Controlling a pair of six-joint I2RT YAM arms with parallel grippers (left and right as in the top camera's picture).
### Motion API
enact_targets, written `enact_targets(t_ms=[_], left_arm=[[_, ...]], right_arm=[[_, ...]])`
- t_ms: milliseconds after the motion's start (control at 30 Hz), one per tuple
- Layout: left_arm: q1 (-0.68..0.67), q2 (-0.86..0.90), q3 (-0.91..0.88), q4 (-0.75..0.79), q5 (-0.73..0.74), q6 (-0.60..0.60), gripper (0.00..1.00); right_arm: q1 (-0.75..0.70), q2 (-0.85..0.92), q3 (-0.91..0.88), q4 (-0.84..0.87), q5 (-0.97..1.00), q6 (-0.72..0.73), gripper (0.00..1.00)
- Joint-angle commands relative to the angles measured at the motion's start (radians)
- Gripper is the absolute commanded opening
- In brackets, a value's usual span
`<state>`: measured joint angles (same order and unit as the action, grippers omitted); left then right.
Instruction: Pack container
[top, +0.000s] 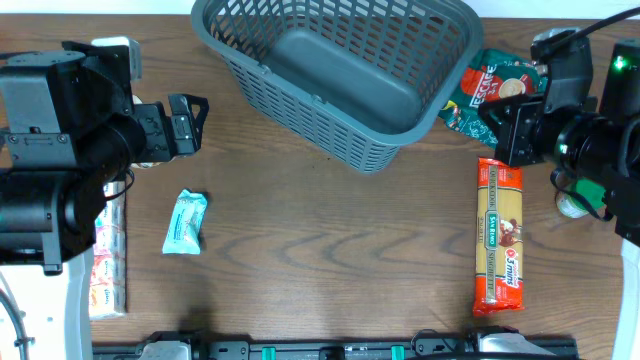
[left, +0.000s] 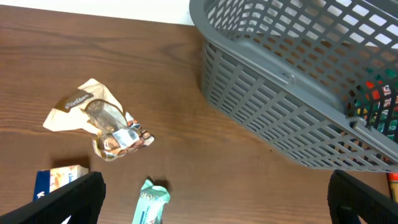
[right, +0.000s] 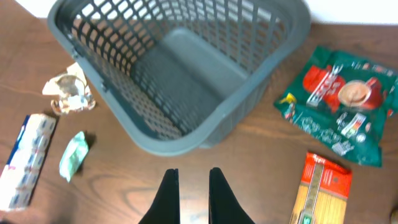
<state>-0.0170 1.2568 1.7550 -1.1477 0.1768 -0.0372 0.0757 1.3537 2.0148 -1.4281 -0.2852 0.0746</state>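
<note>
The basket's front side (top: 300, 115) slants across the table, so my left gripper and my right gripper should take its rim (top: 262, 70) and turn the basket square before packing.
The container (top: 330, 120) is a large dark grey slotted basket at the back middle of the table, and it holds nothing. It also shows in the left wrist view (left: 280, 106) and the right wrist view (right: 180, 81). My left gripper (top: 188, 120) is wide open and empty, left of the basket; in the left wrist view (left: 217, 179) its fingers frame the table with the teal snack bar on it. My right gripper (top: 503, 130) is right of the basket. In the right wrist view (right: 193, 173) its fingers stand a narrow gap apart with nothing between them.
A teal snack bar (top: 185, 222) lies front left. A long cracker pack (top: 108, 262) lies at the left edge. A crumpled wrapper (left: 99, 121) lies left of the basket. A pasta packet (top: 500, 235) and a green and red bag (top: 490, 90) lie at the right.
</note>
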Motion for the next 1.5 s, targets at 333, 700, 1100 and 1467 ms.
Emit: enact_targets(t_ms=[333,700,1100,1467], left_arm=[[-0.003,0.133,0.125,0.091,0.041,-0.048,0.41],[-0.132,0.354,0.337,0.104,-0.040,0.047,0.05],[-0.218,0.434,0.337,0.164,-0.088,0.254,0.06],[-0.218,0.542,0.337,0.209,-0.053,0.349,0.06]], right_arm=[[0.150,0.104,-0.029,-0.031,-0.019,0.045,0.01],[0.369,0.277,-0.030,-0.031,-0.006,-0.004,0.01],[0.483,0.415,-0.030,-0.031,0.027,-0.032,0.01],[0.483,0.415,-0.032,-0.082,0.035,-0.159,0.01]])
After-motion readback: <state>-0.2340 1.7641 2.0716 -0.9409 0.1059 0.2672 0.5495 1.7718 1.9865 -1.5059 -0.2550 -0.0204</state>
